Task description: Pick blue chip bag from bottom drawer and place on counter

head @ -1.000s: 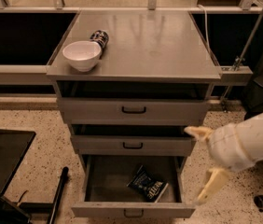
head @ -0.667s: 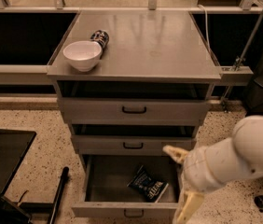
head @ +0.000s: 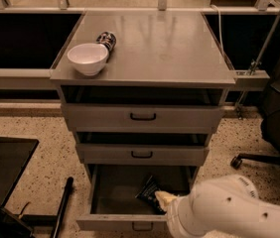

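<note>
The robot's gripper is still high above the blue chip bag [head: 158, 193], with the robot's arm over the drawer's front, so next the gripper needs to come down toward the bag [head: 150, 190].
The bottom drawer [head: 111, 222] of the grey cabinet stands pulled open. The blue chip bag [head: 148, 190] lies inside it, right of the middle, dark and crinkled, with its right part covered by my arm. My gripper [head: 164, 201] reaches in from the lower right and is still high above the bag, not yet down in the drawer. The bulky white arm behind it hides the drawer's front right corner. The counter [head: 170, 48] is the flat grey top of the cabinet, above the two shut upper drawers.
A white bowl [head: 87, 58] and a dark patterned can [head: 106, 39] lying on its side sit at the counter's left. A black office chair [head: 279, 133] stands to the right. A black low table [head: 6, 167] and a dark pole [head: 63, 207] are at the left.
My arm has swung from the right of the cabinet leftward over the bottom drawer, and the gripper has come down towards the chip bag. The bag, bowl and can have not moved.
</note>
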`<state>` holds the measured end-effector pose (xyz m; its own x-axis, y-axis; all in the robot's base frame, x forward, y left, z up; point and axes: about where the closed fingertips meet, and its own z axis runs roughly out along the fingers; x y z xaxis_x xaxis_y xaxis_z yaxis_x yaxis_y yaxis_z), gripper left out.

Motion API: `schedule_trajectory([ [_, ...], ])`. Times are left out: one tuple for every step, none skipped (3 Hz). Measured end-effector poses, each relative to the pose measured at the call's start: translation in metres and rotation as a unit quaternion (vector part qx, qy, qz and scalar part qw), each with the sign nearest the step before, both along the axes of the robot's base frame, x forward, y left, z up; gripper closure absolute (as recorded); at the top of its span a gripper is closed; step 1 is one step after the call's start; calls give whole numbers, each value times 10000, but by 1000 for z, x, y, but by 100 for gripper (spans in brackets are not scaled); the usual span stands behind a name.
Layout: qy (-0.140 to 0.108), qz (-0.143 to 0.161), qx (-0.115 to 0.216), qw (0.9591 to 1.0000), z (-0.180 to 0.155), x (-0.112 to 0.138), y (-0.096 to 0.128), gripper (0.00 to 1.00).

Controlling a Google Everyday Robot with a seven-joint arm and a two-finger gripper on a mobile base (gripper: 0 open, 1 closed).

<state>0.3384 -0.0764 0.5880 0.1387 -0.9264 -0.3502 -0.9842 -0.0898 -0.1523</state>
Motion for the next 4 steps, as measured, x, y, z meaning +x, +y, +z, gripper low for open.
schedule_trajectory([
  [-70,207,-227,9995,-23,-7,6,0],
  [-96,46,-44,9999,-18,-3,-6,0],
  [-330,-149,324,9988,-14,32,-34,0],
  [-786,-249,519,9952,-9,90,-49,0],
])
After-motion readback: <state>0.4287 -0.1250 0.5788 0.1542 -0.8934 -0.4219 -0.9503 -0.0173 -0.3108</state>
